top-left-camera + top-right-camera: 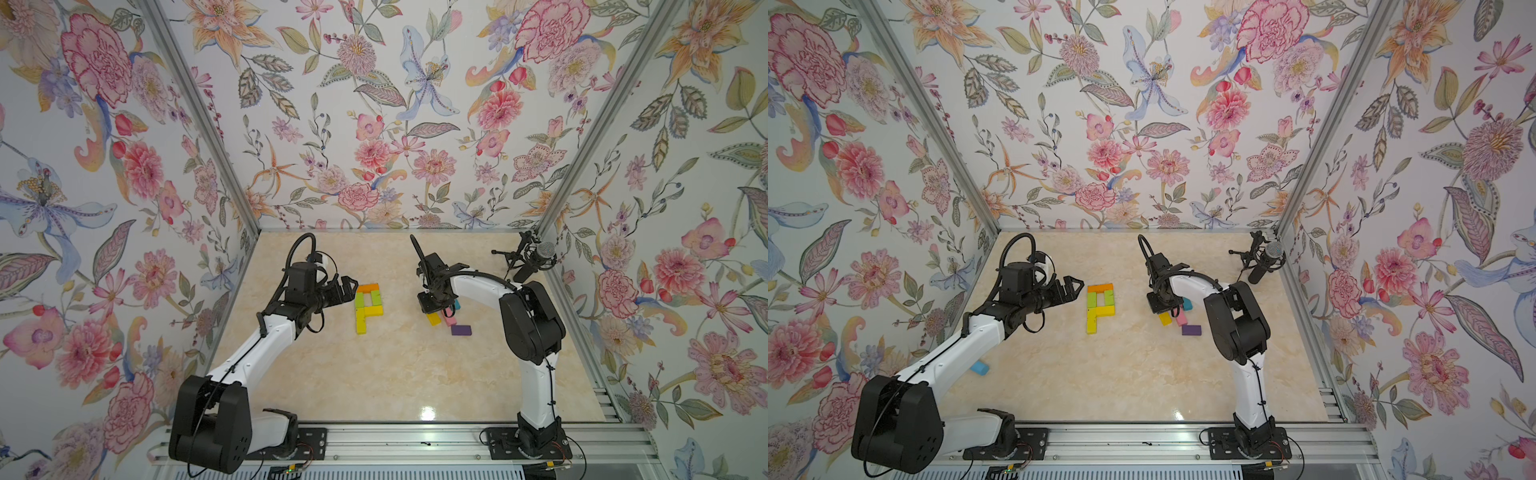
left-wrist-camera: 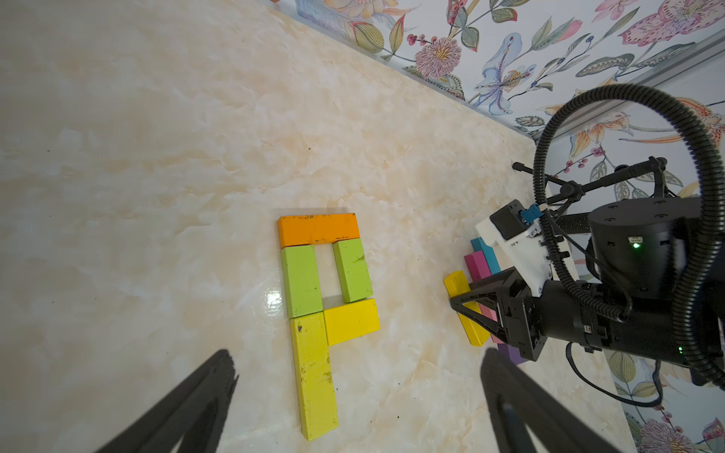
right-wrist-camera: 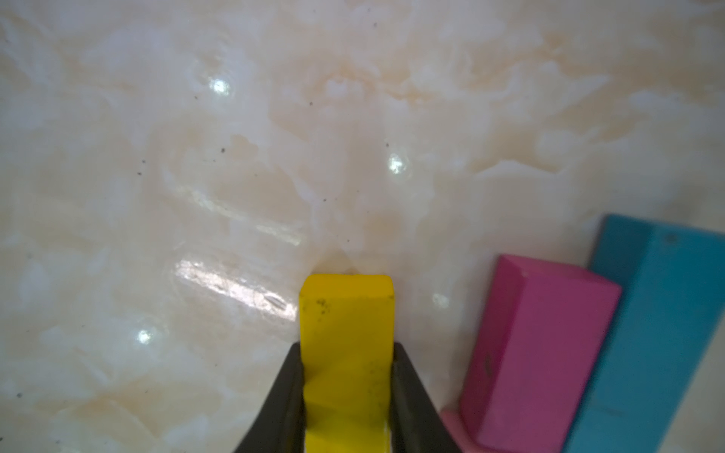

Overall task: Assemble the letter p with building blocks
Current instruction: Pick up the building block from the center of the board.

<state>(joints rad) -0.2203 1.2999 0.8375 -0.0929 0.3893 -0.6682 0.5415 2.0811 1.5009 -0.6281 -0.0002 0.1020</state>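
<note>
The yellow block [image 1: 433,318] is lying along the pink block. My right gripper should lift it clear, turn it crosswise and put it down to the left of the loose group's far end.
Five building blocks lie flat as a letter shape [image 1: 368,307] in mid-table: an orange block [image 2: 318,229] on top, two lime green blocks [image 2: 301,280] below it, and two yellow ones [image 2: 314,376] forming the bar and stem. My left gripper [image 1: 352,286] hovers open just left of the shape, fingers [image 2: 214,386] wide apart. My right gripper [image 3: 347,349] points down at a loose group and is shut on a yellow block [image 3: 347,313], which sits low at the table. A pink block [image 3: 537,353] and a teal block [image 3: 659,313] lie right beside it.
A purple block [image 1: 461,330] lies just in front of the loose group. A light blue block [image 1: 979,368] sits by the left wall, near the left arm. A microphone on a stand [image 1: 536,255] occupies the back right corner. Floral walls close three sides.
</note>
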